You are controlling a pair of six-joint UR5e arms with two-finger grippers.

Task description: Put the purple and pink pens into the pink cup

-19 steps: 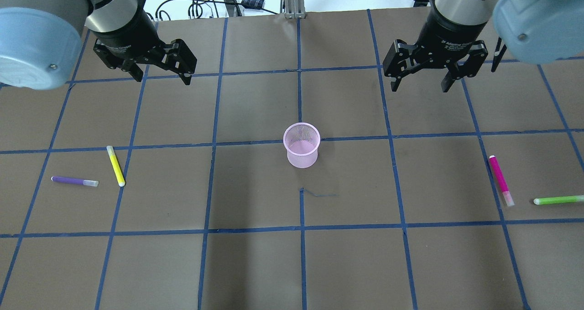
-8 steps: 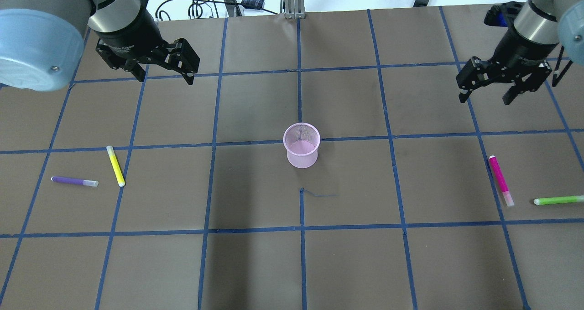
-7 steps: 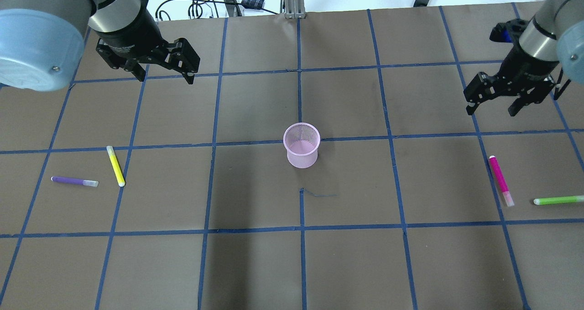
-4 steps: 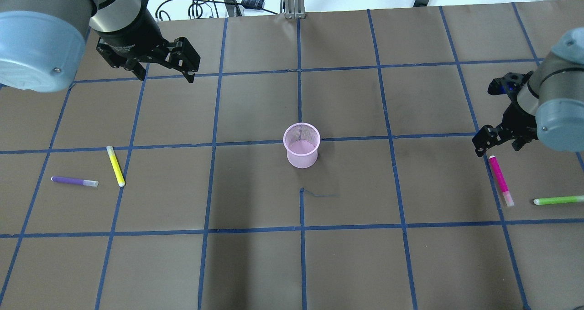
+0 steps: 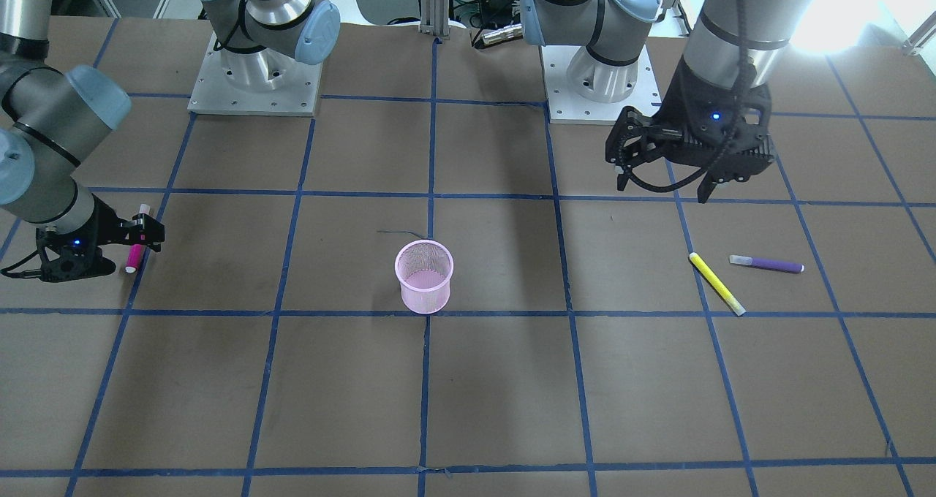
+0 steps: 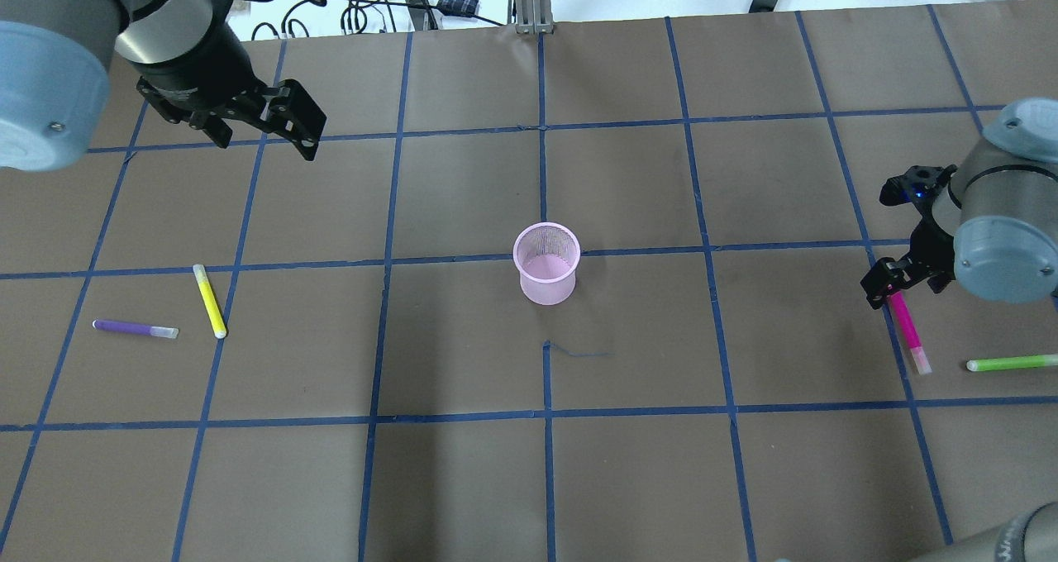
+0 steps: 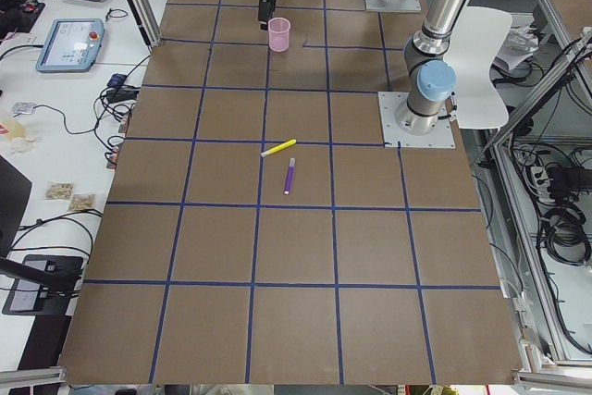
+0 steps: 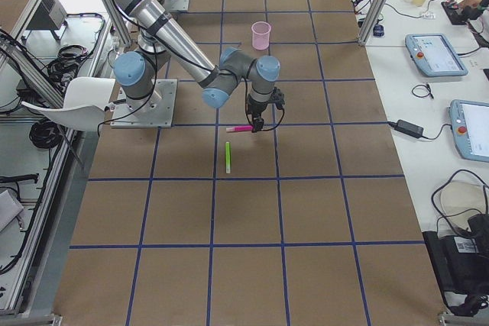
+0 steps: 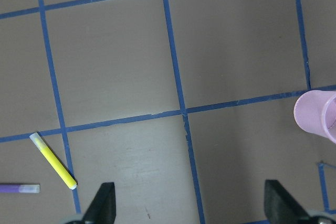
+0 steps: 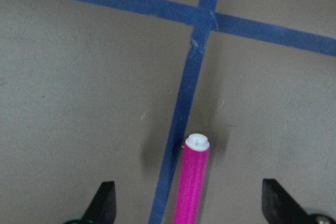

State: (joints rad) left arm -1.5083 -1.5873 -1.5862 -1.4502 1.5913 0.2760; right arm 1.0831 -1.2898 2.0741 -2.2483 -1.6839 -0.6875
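The pink cup's opening (image 5: 425, 261) is much wider than the pink pen (image 5: 135, 256), so the pen will lean on the cup's rim when the robot puts it in.
The pink mesh cup (image 6: 545, 264) stands upright at the table's middle; it also shows in the front view (image 5: 424, 276). The purple pen (image 6: 132, 328) lies flat at the left, also in the left wrist view (image 9: 18, 188). The pink pen (image 6: 907, 331) lies flat at the right. My right gripper (image 6: 901, 289) is open and low, its fingers either side of the pink pen's far end (image 10: 191, 182). My left gripper (image 6: 266, 145) is open and empty, high over the back left, well away from the purple pen.
A yellow pen (image 6: 209, 300) lies just right of the purple pen. A green pen (image 6: 1012, 363) lies right of the pink pen, at the top view's right edge. Blue tape lines grid the brown table. Cables lie beyond the far edge.
My right gripper has travelled from the back of the table forward and down to the pink pen's far end, staying open. My left gripper has shifted a little to the left.
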